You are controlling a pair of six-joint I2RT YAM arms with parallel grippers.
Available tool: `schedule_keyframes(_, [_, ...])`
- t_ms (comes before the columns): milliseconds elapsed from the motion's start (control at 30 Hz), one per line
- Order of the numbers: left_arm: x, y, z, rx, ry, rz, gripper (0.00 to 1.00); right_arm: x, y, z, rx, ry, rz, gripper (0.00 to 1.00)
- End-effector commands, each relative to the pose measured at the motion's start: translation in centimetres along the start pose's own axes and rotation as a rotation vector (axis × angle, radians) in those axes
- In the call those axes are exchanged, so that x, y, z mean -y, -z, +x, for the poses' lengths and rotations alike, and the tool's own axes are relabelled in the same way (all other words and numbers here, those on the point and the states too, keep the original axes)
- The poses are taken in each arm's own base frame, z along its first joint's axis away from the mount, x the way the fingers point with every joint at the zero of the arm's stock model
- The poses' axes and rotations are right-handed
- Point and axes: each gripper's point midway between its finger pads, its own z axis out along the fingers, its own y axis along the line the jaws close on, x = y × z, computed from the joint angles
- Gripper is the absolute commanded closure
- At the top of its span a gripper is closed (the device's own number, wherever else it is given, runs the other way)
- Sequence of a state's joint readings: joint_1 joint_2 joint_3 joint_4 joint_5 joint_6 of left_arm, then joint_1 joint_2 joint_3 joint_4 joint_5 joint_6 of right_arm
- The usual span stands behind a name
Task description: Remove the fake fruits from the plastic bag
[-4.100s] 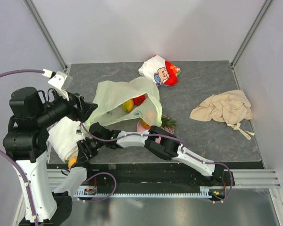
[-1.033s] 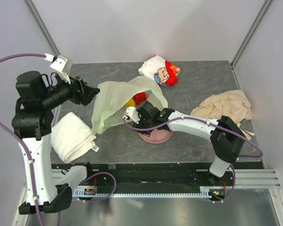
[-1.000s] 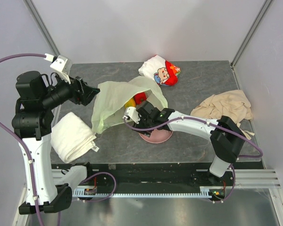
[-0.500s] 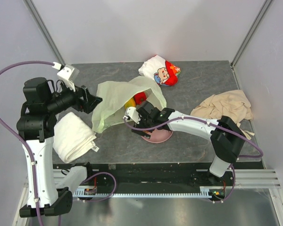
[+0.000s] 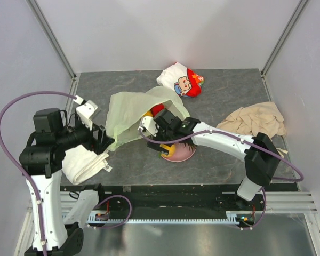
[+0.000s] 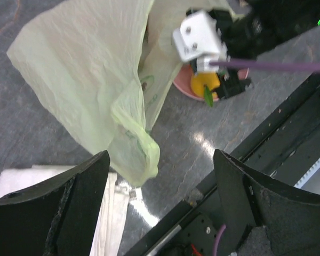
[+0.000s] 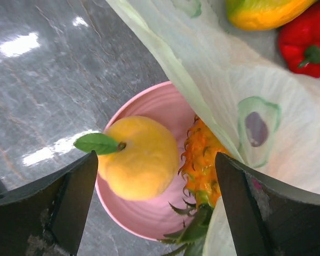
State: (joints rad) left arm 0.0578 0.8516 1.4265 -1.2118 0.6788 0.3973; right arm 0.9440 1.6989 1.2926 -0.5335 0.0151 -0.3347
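Note:
The slumped bag's rim hangs over the pink plate, so my left gripper should grip the bag's handle loop while my right gripper takes out the red pepper.
The pale-green plastic bag lies slumped on the table, its handle loop hanging near my left gripper. My left gripper is open at the bag's lower-left edge, with nothing between its fingers. My right gripper hovers open above the pink plate. An orange fruit with a green leaf lies on the plate beside a pineapple. A mango and a red pepper sit inside the bag mouth.
A white-and-red cartoon pouch lies at the back. A beige cloth is crumpled at the right. A folded white towel sits under my left arm by the near-left table edge. The bag's rim drapes over part of the plate.
My left gripper has dropped from the bag's upper-left edge toward the near side, its jaws wider, and the bag has kept nearly the same shape. My right jaws have spread wider over the plate.

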Motion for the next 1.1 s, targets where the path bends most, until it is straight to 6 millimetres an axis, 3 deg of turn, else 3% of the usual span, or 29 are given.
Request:
schedule_keyframes(0, [0.5, 1.7, 3.4, -0.108, -0.104, -0.039, 0.14, -0.2, 5.2, -3.9, 0.127, -0.015, -0.052, 0.02])
schedule_keyframes(167, [0.2, 2.6, 5.4, -0.204, -0.148, -0.055, 0.18, -1.6, 7.7, -5.4, 0.185, -0.041, -0.139, 0.02])
schedule_keyframes(300, [1.0, 2.3, 6.6, -0.260, -0.131, 0.027, 0.25, -1.6, 9.3, -8.2, 0.267, -0.051, -0.166, 0.04])
schedule_keyframes(567, [1.1, -0.1, 9.0, -0.326, -0.047, 0.132, 0.32, -0.4, 8.3, -11.3, 0.317, -0.068, -0.161, 0.26])
schedule_keyframes(800, [0.5, -2.8, 9.9, -0.319, 0.043, 0.154, 0.34, 1.4, 4.7, -11.4, 0.279, -0.154, -0.138, 0.43])
schedule_keyframes(967, [-0.6, -5.1, 10.4, -0.331, 0.031, 0.123, 0.40, 3.0, 1.8, -12.1, 0.261, -0.157, -0.097, 0.44])
schedule_keyframes(1000, [-0.2, -5.6, 10.2, -0.328, 0.039, 0.133, 0.40, 3.0, 0.3, -11.9, 0.242, -0.162, -0.101, 0.44])
schedule_keyframes(1067, [-0.3, -6.8, 9.4, -0.307, 0.057, 0.143, 0.44, 4.1, -0.1, -12.9, 0.259, -0.181, -0.083, 0.44])
